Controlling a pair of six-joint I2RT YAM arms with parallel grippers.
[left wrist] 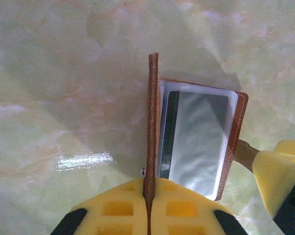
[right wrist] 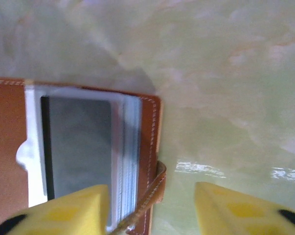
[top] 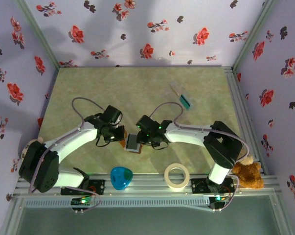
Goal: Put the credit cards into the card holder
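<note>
My right gripper is to grip the tab (right wrist: 157,183) and pull it clear before my left gripper folds the cover, because the closing tab curls in over the sleeves.
The brown card holder (top: 132,142) lies open on the table between both arms. My left gripper (left wrist: 148,196) is shut on its cover flap (left wrist: 152,122), which stands upright on edge. Clear sleeves (left wrist: 198,137) lie exposed, and a dark credit card (right wrist: 76,147) sits inside one. My right gripper (right wrist: 152,205) is open, its fingers straddling the holder's right edge (right wrist: 152,142) and the closing tab (right wrist: 154,193); the left finger is over the sleeves, the right finger over bare table. A teal credit card (top: 187,101) lies farther back on the right.
A clear plastic stand (top: 179,89) lies beside the teal card. A blue object (top: 121,177) and a tape roll (top: 177,176) sit near the front rail. A teddy bear (top: 248,172) sits at the front right corner.
</note>
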